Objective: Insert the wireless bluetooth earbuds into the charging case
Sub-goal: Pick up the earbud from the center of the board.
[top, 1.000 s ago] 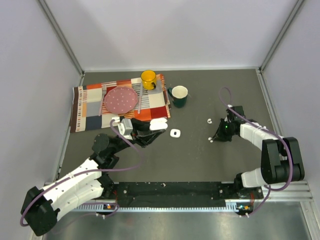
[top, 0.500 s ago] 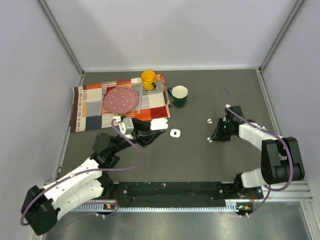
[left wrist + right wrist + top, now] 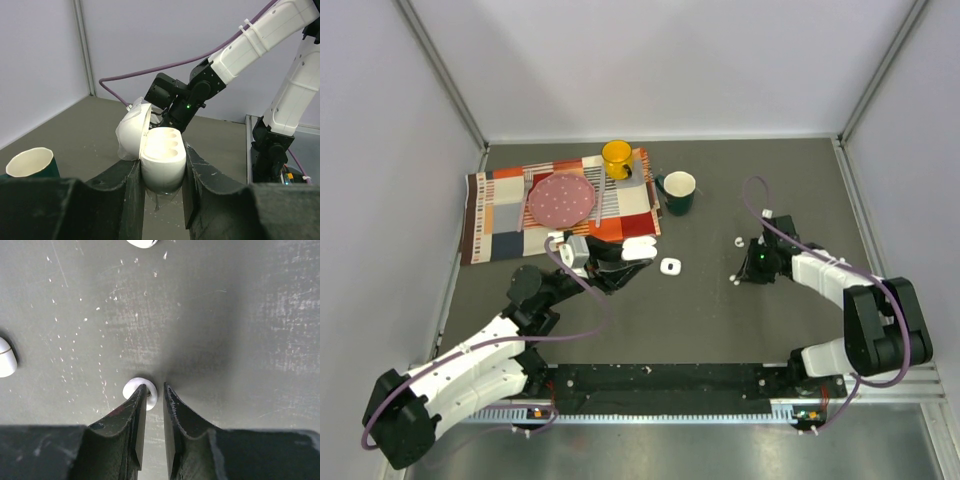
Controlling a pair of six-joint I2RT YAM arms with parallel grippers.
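Observation:
My right gripper has a narrow gap, and the earbud's point(image 3: 132, 386) edge lies between the fingertips, inside that gap. Next, I close both fingers on the earbud's edge point(image 3: 152, 399) before I lift.
My left gripper point(image 3: 628, 254) is shut on the white charging case point(image 3: 639, 245). In the left wrist view the case point(image 3: 161, 160) sits between my fingers with its lid open and its sockets showing. My right gripper point(image 3: 740, 273) is low over the table at a white earbud point(image 3: 732, 280). In the right wrist view my right gripper point(image 3: 154, 386) has only a narrow gap. The earbud point(image 3: 131, 388) lies under the left fingertip, and a sliver of table shows between it and the right finger. A second earbud point(image 3: 738, 241) lies a little farther back.
A small white squarish piece point(image 3: 670, 266) lies between the arms. A green mug point(image 3: 678, 191), a yellow mug point(image 3: 617, 158) and a pink plate point(image 3: 561, 199) stand on or by a checked cloth point(image 3: 500, 215) at the back left. White pieces show at the right wrist view's left edge point(image 3: 5, 357) and top edge point(image 3: 142, 242).
My right gripper has slid a little to the left, and the earbud at its tips has shifted left with it. The left arm and the case have not moved.

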